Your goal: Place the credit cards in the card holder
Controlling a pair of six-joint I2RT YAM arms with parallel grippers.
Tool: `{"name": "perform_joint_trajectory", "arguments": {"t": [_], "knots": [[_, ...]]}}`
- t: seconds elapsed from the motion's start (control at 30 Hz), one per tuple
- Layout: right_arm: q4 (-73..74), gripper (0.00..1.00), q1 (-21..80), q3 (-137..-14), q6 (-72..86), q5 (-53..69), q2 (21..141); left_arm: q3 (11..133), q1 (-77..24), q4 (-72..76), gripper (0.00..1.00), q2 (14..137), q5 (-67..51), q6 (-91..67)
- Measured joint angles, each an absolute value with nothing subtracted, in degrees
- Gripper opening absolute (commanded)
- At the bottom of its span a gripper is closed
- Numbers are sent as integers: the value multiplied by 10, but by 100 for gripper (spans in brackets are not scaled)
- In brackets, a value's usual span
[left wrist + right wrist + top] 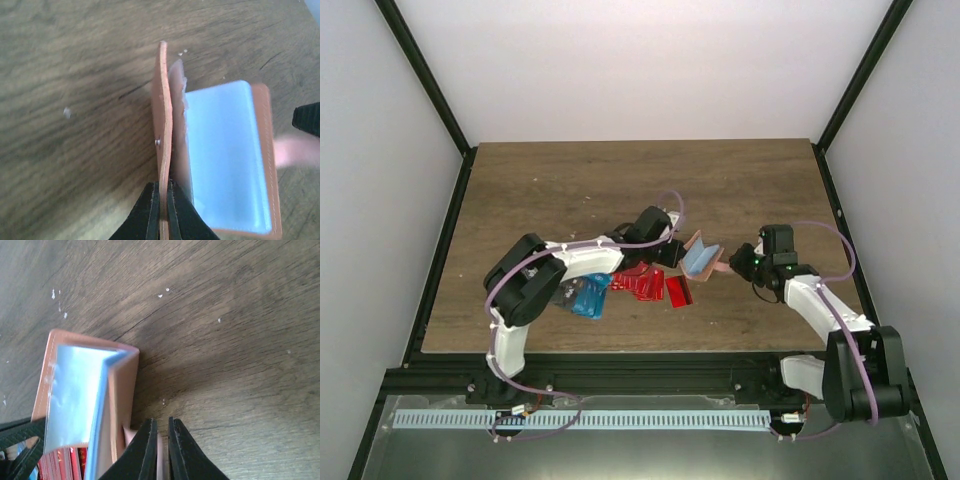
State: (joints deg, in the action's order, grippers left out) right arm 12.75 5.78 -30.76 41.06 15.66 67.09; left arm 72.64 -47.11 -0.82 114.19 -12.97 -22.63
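Observation:
Next, my right gripper moves from the thin pink tab [722, 267] it is on now to the cover [708, 261] and spreads the cover flat, because the card holder is standing half folded.
The tan-pink card holder [700, 258] is held open above the table between both grippers, its pale blue inner pockets [225, 150] showing. My left gripper [672, 250] is shut on one upright cover flap [162, 125], pinched edge-on between its fingers. My right gripper [738, 265] is opening at a thin pink tab on the holder's other side [129, 432]; the holder also shows in the right wrist view [80, 385]. Red credit cards [642, 284] lie in a loose pile under the left arm, one more red card [679, 292] lies beside them, and blue cards [588, 298] and a dark card [561, 294] lie further left.
The wooden table [620, 190] has black frame rails along its sides and near edge. The left arm reaches across the card pile. The red cards show at the lower left of the right wrist view [60, 465].

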Motion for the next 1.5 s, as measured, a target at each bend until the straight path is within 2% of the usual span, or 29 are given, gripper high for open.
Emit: {"name": "perform_joint_trajectory", "arguments": {"t": [0.1,0.3,0.4,0.53,0.83,1.07,1.5], "knots": [[127,14,56,-311,409,159,679,692,-470,8,4,1127,-131,-280],[143,35,55,-315,393,172,667,639,-473,32,4,1108,-131,-354],[155,40,54,-322,385,189,641,624,-478,46,4,1102,-124,-380],[166,39,54,-329,380,220,595,609,-489,59,4,1093,-112,-411],[154,19,54,-286,401,270,570,578,-503,100,4,1091,-111,-476],[114,18,67,-242,428,298,620,545,-524,137,4,1081,-112,-515],[24,18,85,-239,447,324,720,520,-563,202,4,1081,-108,-571]]}}
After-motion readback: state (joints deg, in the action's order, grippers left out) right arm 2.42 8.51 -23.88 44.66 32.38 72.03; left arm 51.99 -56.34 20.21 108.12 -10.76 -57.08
